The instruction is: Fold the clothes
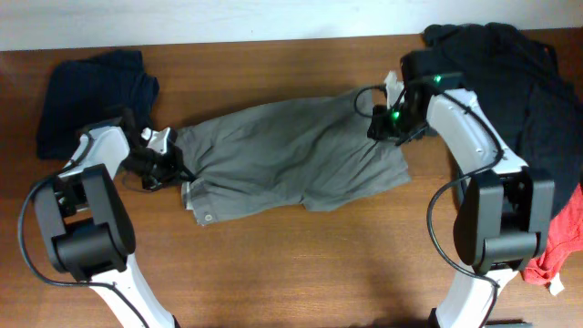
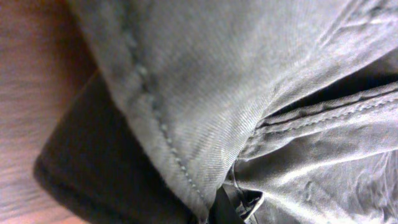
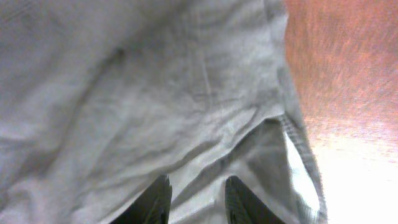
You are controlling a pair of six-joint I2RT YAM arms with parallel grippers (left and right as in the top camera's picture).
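The shorts' leg end [image 1: 387, 171] is loose while my left gripper holds the waistband end, so my right gripper should press down the leg cloth [image 3: 198, 194] with its fingers shut before folding.
The grey-olive shorts [image 1: 291, 155] lie spread across the middle of the wooden table, waistband end to the left. My left gripper [image 1: 173, 162] is at their left edge. In the left wrist view it [image 2: 217, 208] is shut on a stitched seam fold of the shorts [image 2: 205, 93], and only a sliver of dark finger shows. My right gripper [image 1: 384, 126] is at the shorts' upper right edge. In the right wrist view its two dark fingertips [image 3: 196, 199] are apart above the shorts' cloth [image 3: 155, 93].
A dark navy garment [image 1: 91, 87] lies at the back left. A pile of dark clothes [image 1: 519, 73] fills the back right, with a red garment [image 1: 560, 246] at the right edge. Bare wood [image 1: 301, 264] runs along the table's front.
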